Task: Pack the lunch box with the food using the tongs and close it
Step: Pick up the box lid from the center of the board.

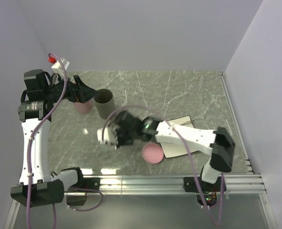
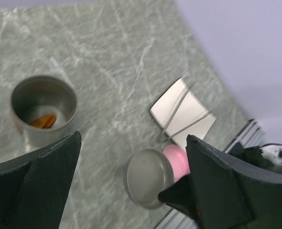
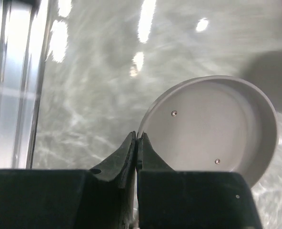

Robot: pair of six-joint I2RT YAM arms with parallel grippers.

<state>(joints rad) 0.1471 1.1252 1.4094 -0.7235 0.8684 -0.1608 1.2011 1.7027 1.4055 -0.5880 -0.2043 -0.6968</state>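
The robot's right gripper is on the lid's rim (image 3: 149, 118) and the lid's middle (image 3: 196, 136) is free, so the left gripper goes on, open, toward the lid before it closes on the lid's handle.
The lunch box (image 1: 104, 103) is a grey round tub standing open at the back left. In the left wrist view the tub (image 2: 26, 133) holds an orange piece of food (image 2: 42, 121) lying on something white. My left gripper (image 1: 86, 93) hangs open (image 2: 133, 139) beside and above the tub, with nothing in it. My right gripper (image 3: 137, 138) is shut on the rim of the round grey lid (image 3: 212, 129), which it holds mid-table (image 1: 105, 136). The silver tongs (image 2: 179, 107) lie across a white square mat (image 2: 198, 119).
A pink disc (image 1: 153, 153) lies next to the mat (image 1: 181, 125), which the right arm partly covers. A pink cup (image 1: 83, 106) stands just left of the tub, under the left gripper. White walls enclose the table; a metal rail (image 1: 169, 181) runs along the near edge.
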